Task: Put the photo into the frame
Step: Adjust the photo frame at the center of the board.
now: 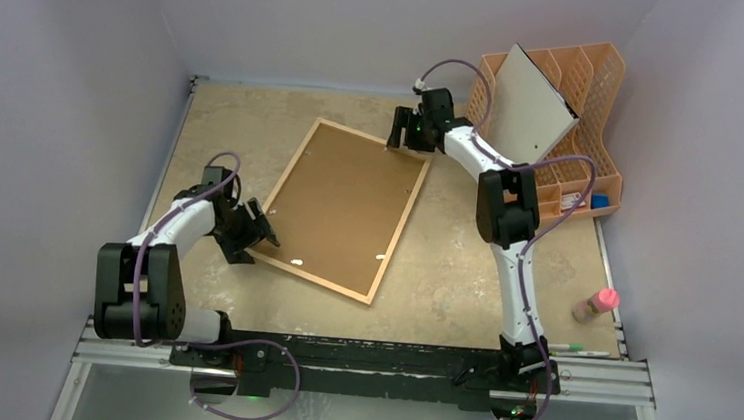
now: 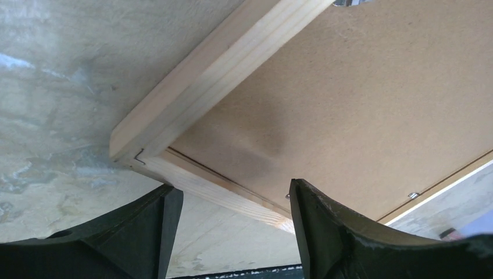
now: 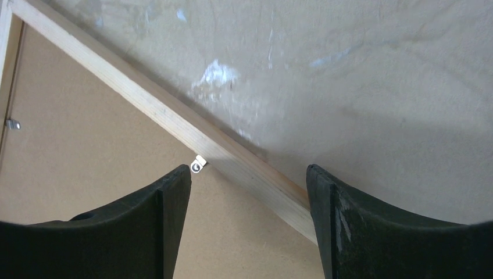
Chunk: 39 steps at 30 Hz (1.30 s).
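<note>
The metal tab on the near short rail [image 1: 296,261] is a long way from my right gripper. I should first turn the frame [image 1: 338,205] and then push that tab in.
The light wood frame [image 1: 374,142] lies flat and slanted on the table, its back up, with a brown hardboard backing panel [image 1: 343,208] sitting inside it. The photo is hidden. My left gripper [image 1: 257,233] is open at the frame's near left corner. In the left wrist view the gripper [image 2: 234,187] spans the short wooden rail [image 2: 209,75] without touching it. My right gripper [image 1: 401,132] is open over the far right corner. In the right wrist view the gripper [image 3: 249,170] straddles the rail [image 3: 145,104], beside a small metal tab [image 3: 199,165].
An orange lattice organizer [image 1: 599,82] stands at the back right with a white-grey board [image 1: 532,107] leaning in it. A pink-capped bottle [image 1: 596,305] and pens [image 1: 577,352] lie near the right edge.
</note>
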### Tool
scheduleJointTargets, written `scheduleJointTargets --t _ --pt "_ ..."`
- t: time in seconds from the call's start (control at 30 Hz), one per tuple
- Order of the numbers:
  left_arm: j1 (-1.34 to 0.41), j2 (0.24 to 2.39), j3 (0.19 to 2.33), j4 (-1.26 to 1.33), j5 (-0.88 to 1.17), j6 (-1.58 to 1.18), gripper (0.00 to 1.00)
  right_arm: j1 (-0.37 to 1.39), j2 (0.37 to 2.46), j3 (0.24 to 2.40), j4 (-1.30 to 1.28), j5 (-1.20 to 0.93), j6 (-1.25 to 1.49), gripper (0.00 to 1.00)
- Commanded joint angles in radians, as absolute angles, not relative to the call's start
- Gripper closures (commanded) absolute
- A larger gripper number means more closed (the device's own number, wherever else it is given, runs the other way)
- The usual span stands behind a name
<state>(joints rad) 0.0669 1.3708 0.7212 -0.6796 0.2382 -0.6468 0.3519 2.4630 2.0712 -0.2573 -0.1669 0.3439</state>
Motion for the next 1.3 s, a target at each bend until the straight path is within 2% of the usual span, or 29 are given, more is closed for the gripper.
scheduleJointTargets --t 0.0,0.3,0.6,0.83,0.97,1.1,1.17,1.27 --pt "0.062 1.384 0.736 -0.523 0.307 -0.7 0.31 0.351 2.373 1.95 -0.356 -0.222 0.34 0.26" --pt "0.064 1.549 0.859 -0.357 0.359 -0.701 0.34 0.351 2.17 1.637 -0.427 -0.154 0.393 0.32" --pt "0.066 1.737 0.975 -0.195 0.493 -0.697 0.47 0.354 2.001 1.423 -0.439 -0.047 0.49 0.34" --pt "0.089 1.861 1.11 -0.181 0.522 -0.693 0.48 0.354 1.941 1.476 -0.491 0.131 0.567 0.28" --pt "0.107 1.884 1.168 -0.24 0.448 -0.652 0.42 0.379 1.919 1.519 -0.49 0.196 0.554 0.23" --pt "0.123 1.881 1.183 -0.272 0.423 -0.643 0.42 0.412 1.937 1.549 -0.384 0.046 0.506 0.24" --pt "0.123 1.859 1.162 -0.269 0.419 -0.644 0.46 0.451 1.967 1.585 -0.338 -0.055 0.497 0.26" --pt "0.124 1.815 1.12 -0.262 0.401 -0.634 0.53 0.528 2.027 1.673 -0.326 -0.085 0.505 0.27"
